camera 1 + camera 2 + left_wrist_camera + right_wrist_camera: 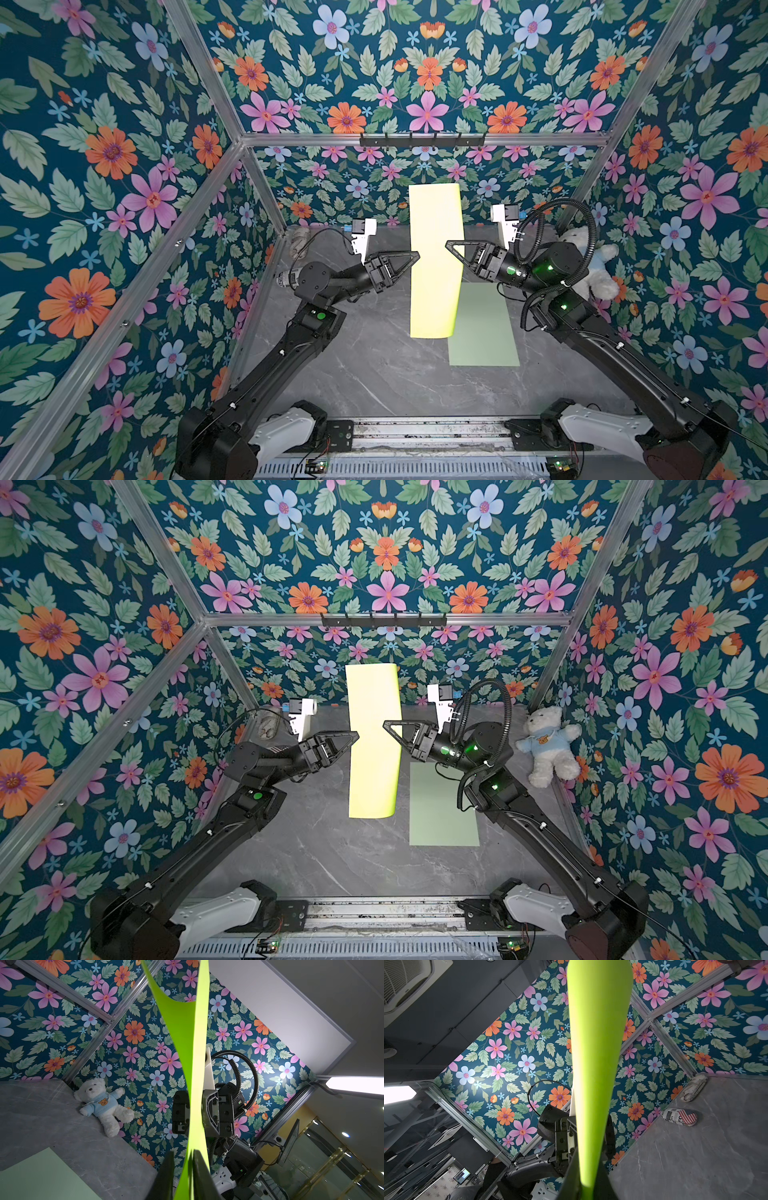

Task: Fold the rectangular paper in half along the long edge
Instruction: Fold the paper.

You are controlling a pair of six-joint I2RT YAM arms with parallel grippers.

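Observation:
My right gripper should open its pinch on the paper near its rounded bend (pixel 397 772), because the layers gape, and reach deeper across both layers (pixel 370 737) toward my left gripper.
The yellow-green paper (pixel 434 257) hangs in the air over the table, bent over on itself along its length, with two layers showing in the left wrist view (pixel 193 1043). My right gripper (pixel 449 245) is shut on its right side, and the right wrist view shows the paper (pixel 596 1043) pinched between the fingers (pixel 588 1178). My left gripper (pixel 415 255) reaches its left edge. There the sheet lies against one finger (pixel 199 1167) and a gap shows beside the other, so that gripper (pixel 183 1153) stands slightly open around it.
A pale green sheet (pixel 484 328) lies flat on the grey marble table (pixel 374 374) under the right arm. A white teddy bear (pixel 548 746) sits at the back right corner. Two small pouches (pixel 679 1116) lie by the left wall. A black hook rail (pixel 422 139) crosses the back wall.

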